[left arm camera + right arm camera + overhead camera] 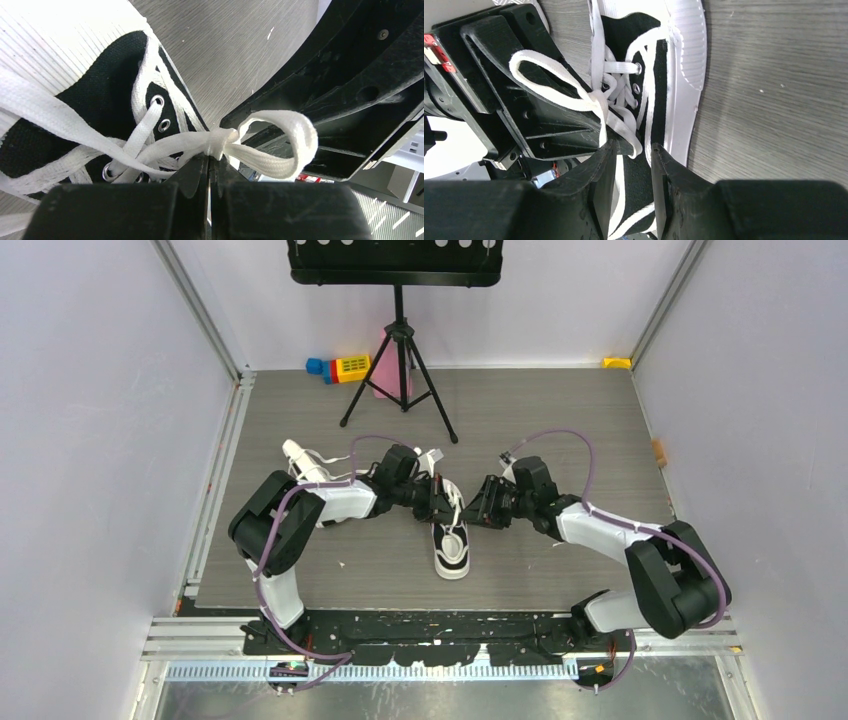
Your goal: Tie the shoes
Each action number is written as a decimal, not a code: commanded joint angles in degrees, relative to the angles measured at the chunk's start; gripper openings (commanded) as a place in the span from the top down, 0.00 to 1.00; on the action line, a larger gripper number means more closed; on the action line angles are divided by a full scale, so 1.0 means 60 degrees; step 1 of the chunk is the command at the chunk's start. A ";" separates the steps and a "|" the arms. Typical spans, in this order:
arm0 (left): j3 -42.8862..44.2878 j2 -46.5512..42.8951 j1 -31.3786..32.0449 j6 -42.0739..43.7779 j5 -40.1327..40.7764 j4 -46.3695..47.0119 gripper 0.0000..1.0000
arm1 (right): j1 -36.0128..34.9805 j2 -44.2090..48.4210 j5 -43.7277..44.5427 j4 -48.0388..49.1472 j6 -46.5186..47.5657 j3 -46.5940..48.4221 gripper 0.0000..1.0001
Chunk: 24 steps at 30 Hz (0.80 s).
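My left gripper is pinching the lace bend point(636, 148) that is inside my right gripper's fingers. So next I open my left gripper, move it back and take the standing loop point(306, 142) with it.
One black sneaker with a white sole point(452, 552) lies mid-table, toe away from me, and both grippers meet over its laces. My left gripper point(443, 502) is shut, with the white lace's knot point(218, 142) pinched at its tips point(209, 159). A lace loop point(300, 142) stands out past the knot toward the right gripper's black body point(350, 75). My right gripper point(631, 152) is open, its fingers either side of a short hanging lace bend point(636, 146) over the shoe's black side point(636, 175). The second shoe point(300, 462) lies at the back left behind the left arm.
A black tripod music stand point(400, 350) stands at the back centre. Coloured toy blocks point(342, 367) and a pink thing lie by the back wall. A yellow object point(617, 362) sits in the back right corner. Purple cables arch over both arms.
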State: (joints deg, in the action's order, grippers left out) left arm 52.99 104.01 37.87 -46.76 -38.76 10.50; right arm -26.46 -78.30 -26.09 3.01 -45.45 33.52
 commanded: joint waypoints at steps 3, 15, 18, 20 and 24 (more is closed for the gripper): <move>-0.0101 -0.0102 -0.0028 -0.0204 -0.0235 0.0282 0.99 | -0.0043 -0.0274 -0.0225 0.1087 -0.0246 0.0039 0.68; -0.0190 -0.0127 -0.0028 -0.0561 -0.0265 0.0785 0.97 | -0.0043 -0.0630 -0.0608 0.2370 -0.1266 -0.0340 0.82; -0.0224 -0.0171 -0.0033 -0.0607 -0.0216 0.0849 0.96 | -0.0043 -0.0563 -0.0515 0.2330 -0.1406 -0.0371 0.99; -0.0219 -0.0225 -0.0039 -0.0593 -0.0118 0.0755 0.92 | -0.0043 -0.0505 -0.0408 0.2192 -0.1399 -0.0343 1.00; -0.0233 -0.0399 -0.0038 -0.0453 0.0022 0.0455 0.85 | -0.0036 -0.0218 0.0184 0.1170 -0.0906 -0.0108 1.00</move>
State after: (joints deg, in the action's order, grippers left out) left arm 51.79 104.01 37.34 -49.71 -38.50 12.08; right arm -26.13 -81.73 -27.81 13.45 -52.75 31.48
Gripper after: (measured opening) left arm 0.125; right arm 0.017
